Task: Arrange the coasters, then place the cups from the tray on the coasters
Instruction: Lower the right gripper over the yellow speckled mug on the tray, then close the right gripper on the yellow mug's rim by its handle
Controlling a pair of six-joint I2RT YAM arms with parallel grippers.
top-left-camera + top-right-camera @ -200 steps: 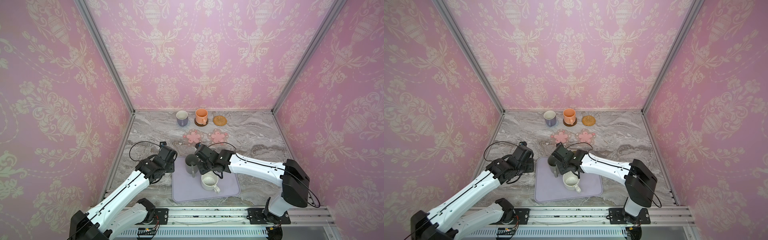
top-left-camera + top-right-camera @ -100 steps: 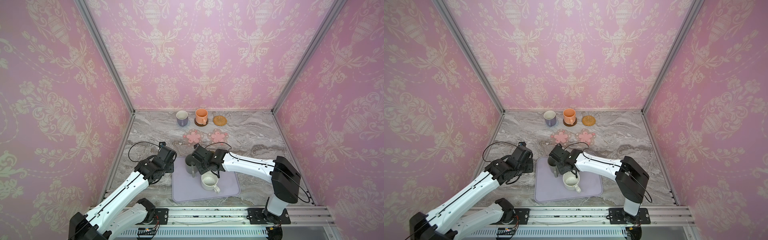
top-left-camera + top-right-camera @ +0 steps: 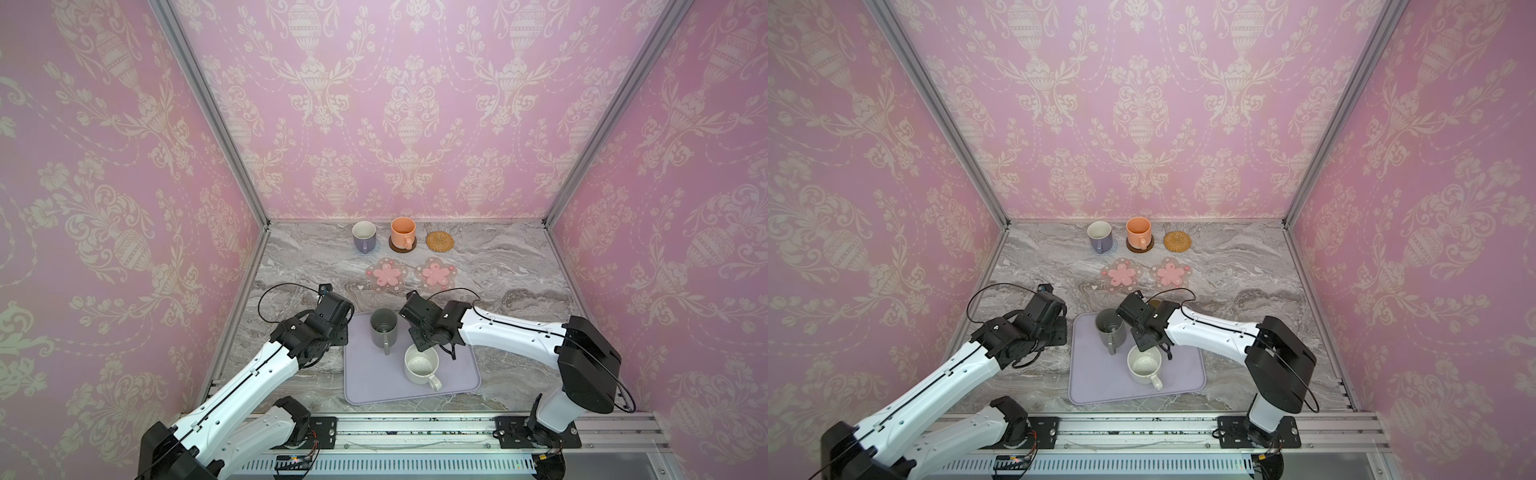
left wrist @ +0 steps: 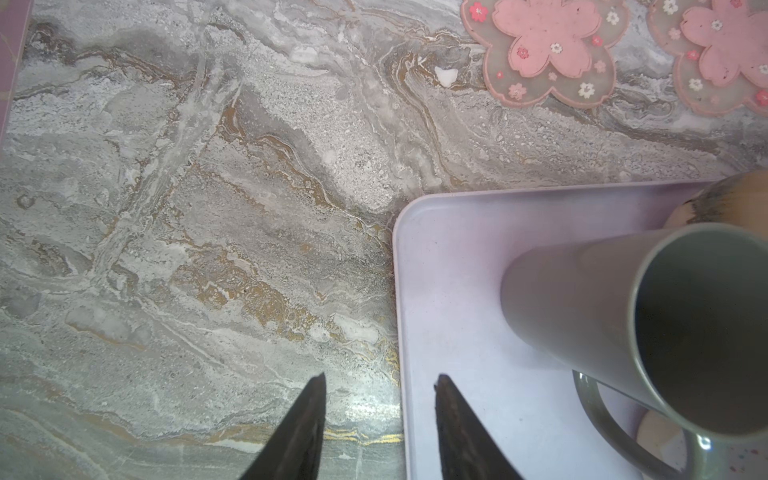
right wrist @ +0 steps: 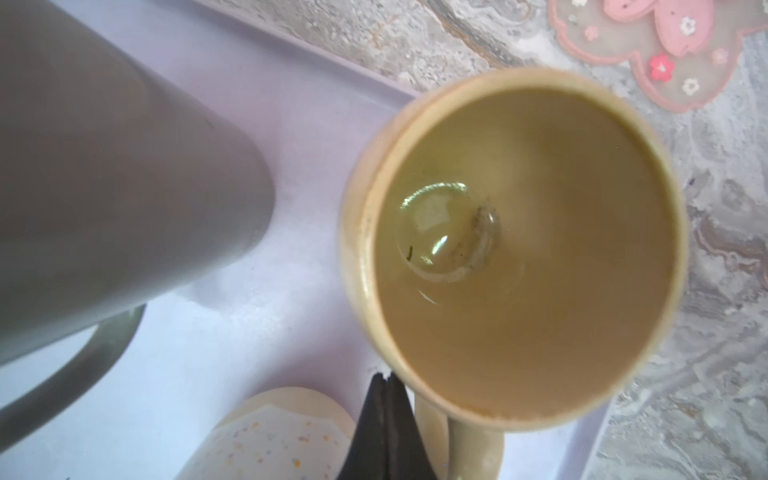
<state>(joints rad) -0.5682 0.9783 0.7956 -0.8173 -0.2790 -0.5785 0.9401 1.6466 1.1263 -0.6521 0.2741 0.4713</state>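
Note:
The robot's right gripper is shut beside the beige cup's handle [image 5: 432, 432]. It should open, move back and bring its fingers to either side of the handle [image 5: 475, 453] before it lifts the beige cup.
A lavender-grey tray [image 3: 374, 386] lies at the table's front. On it stand a dark grey cup [image 3: 383, 328] and a white speckled cup [image 3: 422, 365]. A beige cup [image 5: 515, 249] also stands on it, hidden under my right arm in both top views. My right gripper [image 5: 384, 376] is shut on nothing, its tips between the beige cup's handle [image 5: 457, 436] and the speckled cup [image 5: 266, 444]. My left gripper [image 4: 380, 378] is open, straddling the tray's left rim [image 4: 399, 291] beside the grey cup [image 4: 582, 299]. Two pink flower coasters [image 3: 386, 275] [image 3: 436, 274] lie bare.
At the back a lavender cup [image 3: 364, 237] stands on a light blue coaster. Beside it an orange cup [image 3: 403, 233] stands on a dark brown coaster. A bare rattan coaster [image 3: 439, 241] lies to their right. Pink walls enclose the marble table [image 3: 519, 282] on three sides.
My right arm has shifted slightly over the tray's far edge. The left arm and the grey cup have stayed put, but the speckled cup has been nudged slightly toward the front.

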